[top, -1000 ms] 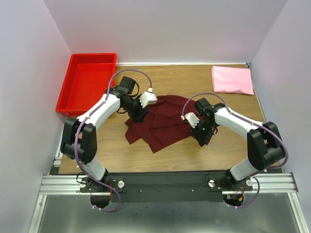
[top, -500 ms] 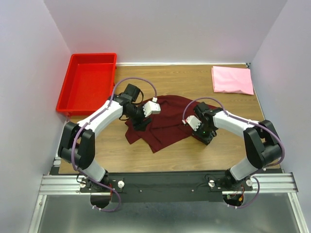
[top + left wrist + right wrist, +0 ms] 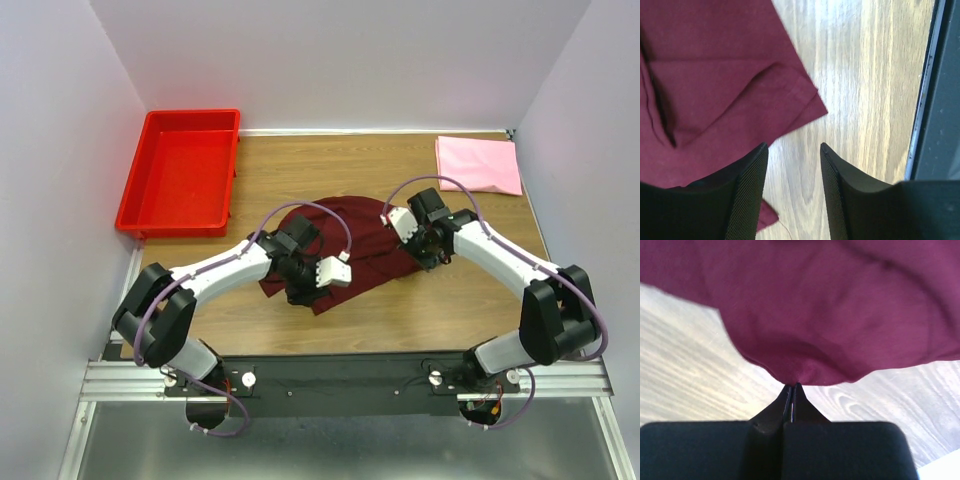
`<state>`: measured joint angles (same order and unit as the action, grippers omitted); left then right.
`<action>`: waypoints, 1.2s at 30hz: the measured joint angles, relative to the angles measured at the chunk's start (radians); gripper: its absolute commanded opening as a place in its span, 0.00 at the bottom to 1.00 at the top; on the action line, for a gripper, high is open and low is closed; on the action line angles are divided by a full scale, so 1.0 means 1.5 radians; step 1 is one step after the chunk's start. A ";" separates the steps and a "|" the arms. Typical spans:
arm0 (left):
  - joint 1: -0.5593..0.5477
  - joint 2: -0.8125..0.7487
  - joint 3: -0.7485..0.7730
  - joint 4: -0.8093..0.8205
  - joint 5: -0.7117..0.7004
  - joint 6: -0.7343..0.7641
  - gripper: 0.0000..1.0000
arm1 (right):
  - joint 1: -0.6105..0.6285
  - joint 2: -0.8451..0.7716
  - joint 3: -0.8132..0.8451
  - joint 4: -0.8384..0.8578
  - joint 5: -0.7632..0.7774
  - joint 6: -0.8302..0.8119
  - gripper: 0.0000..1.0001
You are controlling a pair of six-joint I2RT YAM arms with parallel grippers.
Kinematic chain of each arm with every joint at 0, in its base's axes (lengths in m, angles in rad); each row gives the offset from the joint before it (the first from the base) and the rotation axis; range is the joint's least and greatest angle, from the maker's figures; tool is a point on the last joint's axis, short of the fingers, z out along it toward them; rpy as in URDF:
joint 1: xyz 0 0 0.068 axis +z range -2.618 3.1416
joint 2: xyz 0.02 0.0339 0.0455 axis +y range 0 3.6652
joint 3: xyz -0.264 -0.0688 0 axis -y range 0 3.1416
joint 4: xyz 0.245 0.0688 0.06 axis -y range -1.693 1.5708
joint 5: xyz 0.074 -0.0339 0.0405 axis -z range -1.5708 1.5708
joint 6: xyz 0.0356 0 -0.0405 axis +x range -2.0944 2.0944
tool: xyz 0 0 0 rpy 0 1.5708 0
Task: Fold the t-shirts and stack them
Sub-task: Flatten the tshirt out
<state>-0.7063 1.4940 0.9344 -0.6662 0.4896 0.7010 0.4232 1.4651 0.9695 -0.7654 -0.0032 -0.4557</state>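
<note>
Next, my left gripper pinches a raised fold (image 3: 661,125) that bunches farther in before both grippers lift, because the maroon t-shirt's near corner (image 3: 810,104) is lying flat.
The dark maroon t-shirt (image 3: 350,245) lies crumpled in the middle of the table. My right gripper (image 3: 432,256) is shut on its right edge; in the right wrist view the cloth (image 3: 840,310) bunches at the closed gripper tips (image 3: 792,385) and lifts off the wood. My left gripper (image 3: 297,294) hovers at the shirt's near-left edge. In the left wrist view this gripper (image 3: 792,146) is open over bare wood, its left finger (image 3: 747,190) overlapping the maroon cloth (image 3: 715,75). The light pink t-shirt (image 3: 478,165) lies folded flat at the far right corner.
A red plastic bin (image 3: 180,170) stands at the far left. The table's near edge and the dark metal rail (image 3: 937,100) run close to the left gripper. White walls close in the table on three sides.
The left gripper swung from the shirt's far-left part down to its near edge, jaws narrower. The right gripper closed on the shirt's right edge and drew it towards the far side.
</note>
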 measured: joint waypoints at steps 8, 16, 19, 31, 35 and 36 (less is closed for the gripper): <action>-0.063 0.017 -0.011 0.068 -0.030 0.014 0.55 | -0.016 0.003 0.014 0.006 -0.007 0.008 0.01; -0.081 0.077 -0.013 0.097 -0.040 0.039 0.62 | -0.022 0.010 0.018 0.006 -0.006 0.010 0.01; -0.086 0.083 -0.012 0.097 -0.039 0.043 0.64 | -0.025 0.011 0.019 0.006 -0.007 0.010 0.01; -0.089 0.096 -0.005 0.117 -0.039 0.051 0.26 | -0.030 0.022 0.025 0.006 -0.006 0.010 0.01; -0.089 0.096 -0.005 0.121 -0.039 0.046 0.29 | -0.030 0.022 0.025 0.006 -0.006 0.009 0.01; -0.088 0.096 -0.005 0.121 -0.039 0.046 0.35 | -0.030 0.022 0.025 0.006 -0.006 0.009 0.01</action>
<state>-0.8379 1.6382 0.9272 -0.4854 0.4309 0.7692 0.3782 1.4982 1.0065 -0.7567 -0.0128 -0.4416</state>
